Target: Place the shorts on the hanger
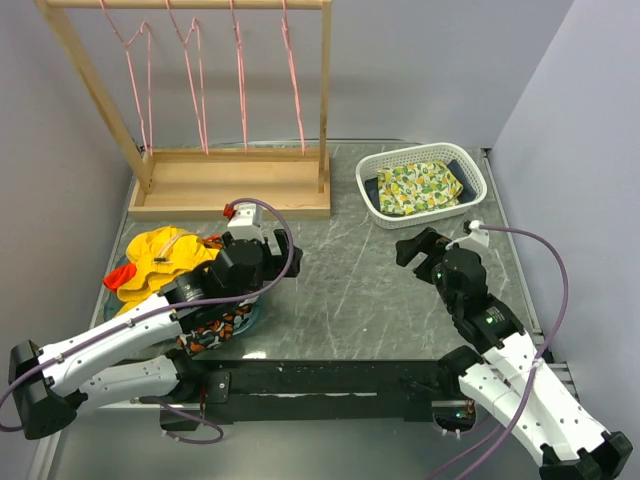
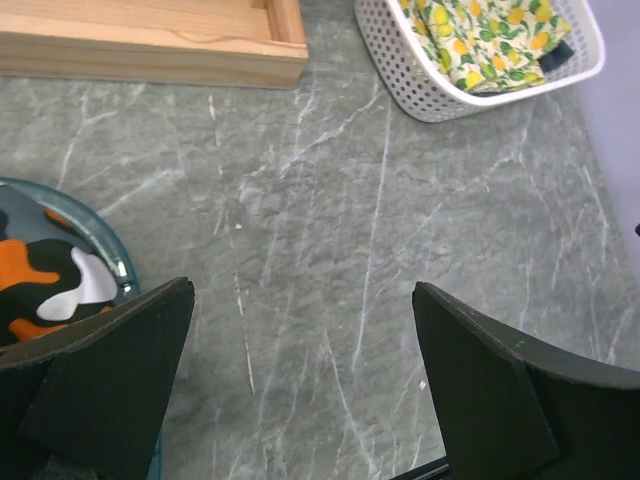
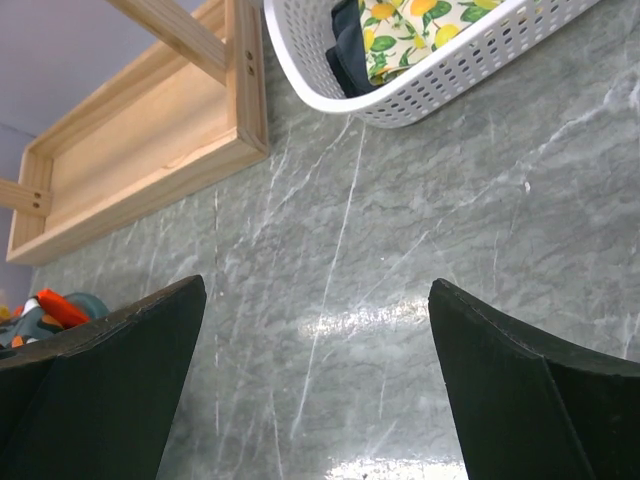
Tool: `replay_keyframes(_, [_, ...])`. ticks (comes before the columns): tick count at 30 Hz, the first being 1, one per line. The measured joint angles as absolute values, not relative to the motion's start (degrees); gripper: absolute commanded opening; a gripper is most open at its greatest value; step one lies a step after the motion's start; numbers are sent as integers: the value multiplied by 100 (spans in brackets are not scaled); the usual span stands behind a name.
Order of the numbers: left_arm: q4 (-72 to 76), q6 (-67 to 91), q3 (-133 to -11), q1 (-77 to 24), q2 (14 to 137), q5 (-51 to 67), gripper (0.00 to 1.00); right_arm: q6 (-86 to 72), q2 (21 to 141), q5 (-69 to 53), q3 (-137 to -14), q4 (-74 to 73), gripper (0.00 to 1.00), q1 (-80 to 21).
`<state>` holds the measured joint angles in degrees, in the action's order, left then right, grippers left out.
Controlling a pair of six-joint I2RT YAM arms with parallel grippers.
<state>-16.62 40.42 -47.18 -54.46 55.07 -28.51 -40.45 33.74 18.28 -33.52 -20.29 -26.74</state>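
Observation:
My left gripper should carry on moving toward the yellow shorts (image 1: pixel 160 262) with open fingers until it can close on their edge (image 1: pixel 202 253), since they rest on the patterned garment.
The yellow shorts (image 1: pixel 160 262) lie crumpled at the table's left edge, partly on a teal plate (image 1: pixel 253 314); they show only in the top view. Several thin pink wire hangers (image 1: pixel 240 85) hang from the wooden rack's top bar at the back left. My left gripper (image 1: pixel 285 255) is open and empty over bare table just right of the shorts and plate; in its wrist view (image 2: pixel 302 290) only grey table lies between the fingers. My right gripper (image 1: pixel 415 247) is open and empty at the table's middle right, also over bare table in its wrist view (image 3: pixel 317 283).
A black-orange-white patterned garment (image 1: pixel 215 325) lies on the plate under my left arm and shows in the left wrist view (image 2: pixel 40 275). The rack's wooden base (image 1: pixel 230 185) sits at the back. A white basket (image 1: pixel 372 195) with a lemon-print cloth (image 1: pixel 420 187) stands back right.

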Motion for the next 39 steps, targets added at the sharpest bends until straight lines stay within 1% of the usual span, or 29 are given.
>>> replay_keyframes(4, [-2075,4211,-4875,-5446,5537,-3050,96,-3979,3468,1745,-3352,-2018,100,-2674])
replay_keyframes(11, [-3105,4681,-5669,-5446,5795,-3461,96,-3907,3577,1678,-3352,-2016,100,-2674])
replay_keyframes(15, [-3555,4993,-5885,-5446,5795,-3658,96,-3905,3583,1647,-3352,-2014,100,-2674])
replay_keyframes(21, [-4460,5771,-5981,-5441,5655,-4340,99,-3905,3548,1566,-3343,-2003,100,-2674])
replay_keyframes(25, [-5142,6364,-6040,-5380,5518,-4797,91,-3907,3500,1459,-3310,-1946,100,-2674])
replay_keyframes(33, [-6477,7417,-6434,-5190,5478,-5334,88,-3905,3505,1214,-3223,-1841,100,-2674])
replay_keyframes(36, [-6768,7607,-6462,-5164,5443,-5343,84,-3905,3503,1188,-3199,-1806,100,-2674])
replay_keyframes(39, [-6855,7631,-6449,-5162,5343,-5297,84,-3907,3500,1151,-3142,-1778,100,-2674])
